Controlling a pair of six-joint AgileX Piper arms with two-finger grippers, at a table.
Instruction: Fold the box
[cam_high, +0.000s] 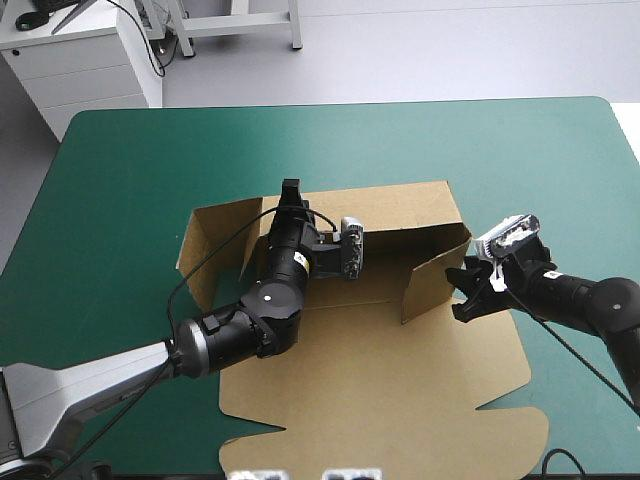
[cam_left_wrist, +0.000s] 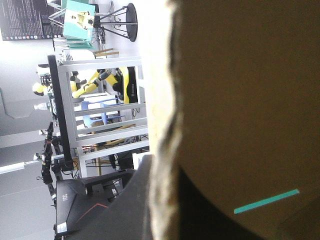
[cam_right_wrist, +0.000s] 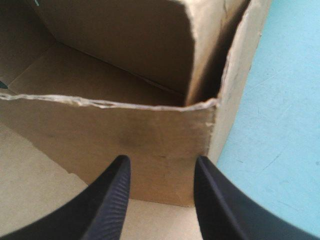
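The side (cam_high: 212, 248) next to my left gripper leans outward, with a gap at its corner (cam_high: 250, 258). I expect that side will flop open when I lift the box.
The brown box (cam_high: 380, 380) lies mid-table with its back wall (cam_high: 400, 205) and left wall (cam_high: 215, 250) raised and its lid flat toward the near edge. My left gripper (cam_high: 291, 195) reaches across the box floor to the top edge of the back wall. In the left wrist view the board's edge (cam_left_wrist: 167, 125) runs between its black fingers, so that gripper (cam_left_wrist: 167, 200) is shut on the box. My right gripper (cam_high: 458, 293) is open just outside the short right wall (cam_high: 435, 280). That wall (cam_right_wrist: 150, 135) stands upright just ahead of my right gripper (cam_right_wrist: 161, 161).
Bare teal-green cover (cam_high: 150, 160) surrounds the box on the far, left and right sides. The flat lid reaches close to the table's near edge. Teal-green cover (cam_right_wrist: 280, 125) also shows beside the box's right corner.
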